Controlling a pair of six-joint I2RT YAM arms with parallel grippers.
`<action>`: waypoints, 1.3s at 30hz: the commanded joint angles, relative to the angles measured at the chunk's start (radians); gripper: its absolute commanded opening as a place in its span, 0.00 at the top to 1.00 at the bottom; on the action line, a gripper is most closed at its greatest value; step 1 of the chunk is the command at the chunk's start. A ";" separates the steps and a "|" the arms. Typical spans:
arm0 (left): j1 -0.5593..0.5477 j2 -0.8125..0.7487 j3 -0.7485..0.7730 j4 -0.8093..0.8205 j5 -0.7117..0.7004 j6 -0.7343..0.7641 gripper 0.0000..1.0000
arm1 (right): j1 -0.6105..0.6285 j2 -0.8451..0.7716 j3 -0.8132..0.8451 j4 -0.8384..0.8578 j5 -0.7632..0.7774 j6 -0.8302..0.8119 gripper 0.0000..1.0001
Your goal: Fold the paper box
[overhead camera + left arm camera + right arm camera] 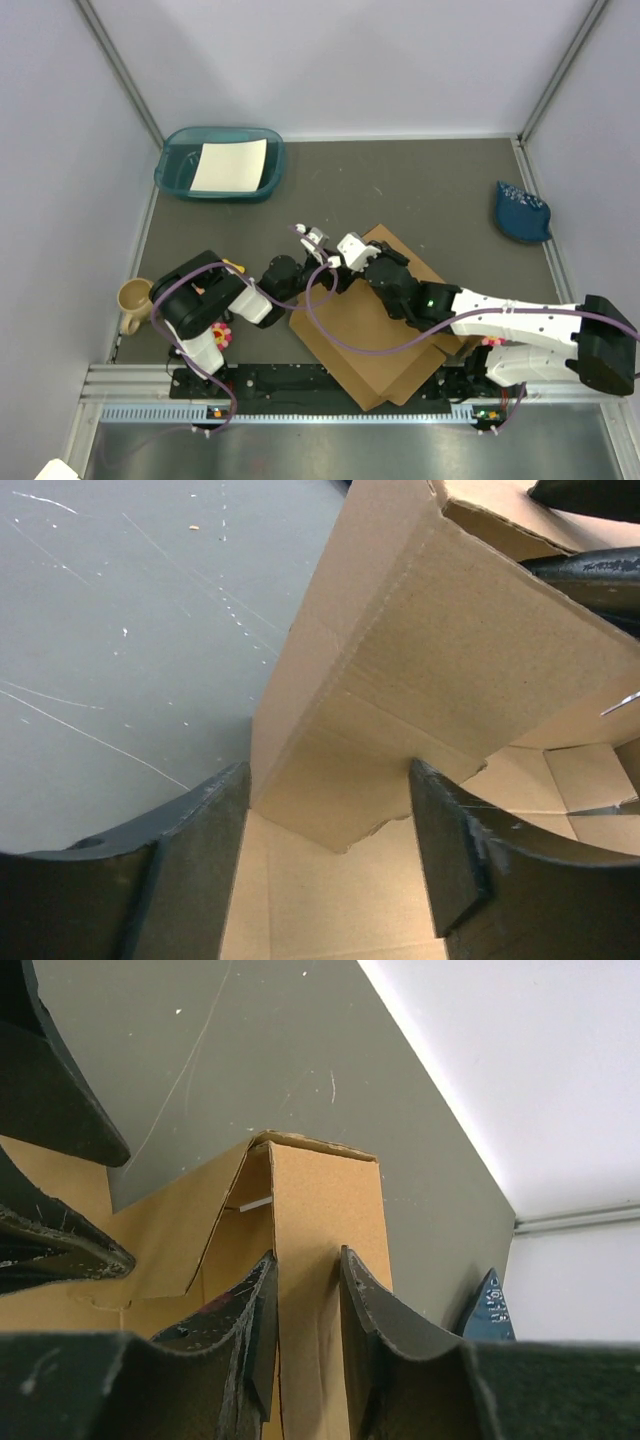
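Note:
I should pinch the box's corner (441, 510) with my left gripper while my right gripper keeps the box's side steady, because the torn-edged flap (400, 705) gapes from the box's side in my right gripper.
The brown paper box (375, 340) lies partly folded at the table's near middle, with both arms meeting over its far left corner. In the left wrist view my left gripper (330, 780) is open. Its fingers (190, 860) straddle a raised cardboard wall (400, 670), and a torn-edged flap hangs between them. In the right wrist view my right gripper (307, 1260) is shut on an upright folded side wall (325, 1200) of the box. One fingertip presses each face of that wall.
A teal tray (175, 170) holding a white sheet (230, 165) stands at the back left. A beige mug (133, 300) sits by the left arm's base. A blue object (522, 212) lies at the right near the wall and also shows as a blue object (487, 1310) in the right wrist view.

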 commanded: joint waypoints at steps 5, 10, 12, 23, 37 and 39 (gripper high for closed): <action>-0.003 0.008 0.053 0.371 -0.018 0.036 0.01 | 0.022 0.051 0.016 -0.107 -0.092 0.098 0.89; -0.003 0.037 0.085 0.369 -0.035 0.057 0.01 | 0.020 0.048 0.011 -0.115 -0.102 0.106 0.91; -0.003 0.057 0.109 0.369 -0.030 0.059 0.01 | 0.020 0.048 0.011 -0.116 -0.112 0.110 0.91; -0.002 0.132 0.203 0.371 0.009 0.108 0.15 | 0.020 0.046 0.008 -0.139 -0.144 0.142 0.94; 0.018 0.155 0.244 0.371 0.040 0.119 0.75 | 0.020 0.040 0.027 -0.152 -0.159 0.142 0.95; 0.021 0.160 0.254 0.371 0.039 0.116 0.49 | 0.022 0.040 0.034 -0.153 -0.162 0.139 0.95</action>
